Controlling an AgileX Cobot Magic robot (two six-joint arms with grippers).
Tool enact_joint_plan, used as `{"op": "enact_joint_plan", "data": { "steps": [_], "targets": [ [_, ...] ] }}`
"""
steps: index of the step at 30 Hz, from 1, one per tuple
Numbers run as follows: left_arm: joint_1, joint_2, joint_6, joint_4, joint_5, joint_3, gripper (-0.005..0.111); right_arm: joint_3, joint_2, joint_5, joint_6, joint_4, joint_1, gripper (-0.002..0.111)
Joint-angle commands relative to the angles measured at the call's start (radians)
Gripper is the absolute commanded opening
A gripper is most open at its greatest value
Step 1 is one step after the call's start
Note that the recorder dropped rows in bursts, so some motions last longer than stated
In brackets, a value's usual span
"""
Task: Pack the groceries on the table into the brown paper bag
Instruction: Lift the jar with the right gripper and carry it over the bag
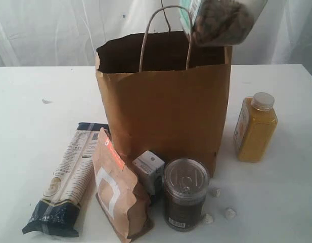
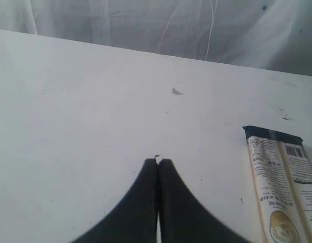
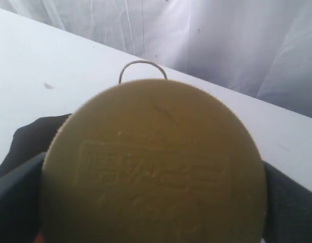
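The yellow-lidded jar is hanging at a tilt over the paper bag's side rim (image 1: 227,49), so my right gripper should move the jar over the bag's opening (image 1: 163,51) and turn it upright before lowering it.
The brown paper bag (image 1: 166,111) stands open in the middle of the table (image 1: 24,131). Above its right rim hangs the yellow-lidded clear jar (image 1: 224,20), tilted. Its yellow lid (image 3: 156,162) fills the right wrist view, with my right gripper (image 3: 153,207) shut on it, dark fingers (image 3: 19,192) at both sides. One bag handle (image 3: 143,63) shows beyond the lid. In front of the bag lie the pasta packet (image 1: 64,182), pouch (image 1: 118,195), carton (image 1: 149,171) and can (image 1: 185,195). The juice bottle (image 1: 255,129) stands to the right. My left gripper (image 2: 158,161) is shut and empty over bare table beside the pasta packet (image 2: 284,187).
Three small white scraps (image 1: 229,213) lie on the table by the can. A small mark (image 2: 176,91) shows on the tabletop left of the bag. A white curtain (image 1: 54,30) hangs behind the table.
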Motion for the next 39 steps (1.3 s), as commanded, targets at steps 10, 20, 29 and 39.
{"op": "enact_joint_plan", "data": {
  "steps": [10, 20, 29, 39],
  "targets": [
    [-0.008, -0.004, -0.003, -0.004, -0.003, 0.004, 0.000, -0.020, 0.051, -0.074, -0.042, -0.020, 0.080, 0.000],
    [-0.008, -0.004, -0.003, -0.004, -0.003, 0.004, 0.000, -0.044, 0.015, -0.043, -0.042, -0.139, 0.081, 0.000],
    [-0.008, -0.004, -0.003, -0.004, -0.003, 0.004, 0.000, -0.044, 0.005, -0.048, -0.042, -0.171, 0.081, 0.000],
    [-0.008, -0.004, -0.003, -0.004, -0.003, 0.004, 0.000, -0.044, 0.007, -0.075, -0.042, -0.157, 0.161, 0.000]
  ]
}}
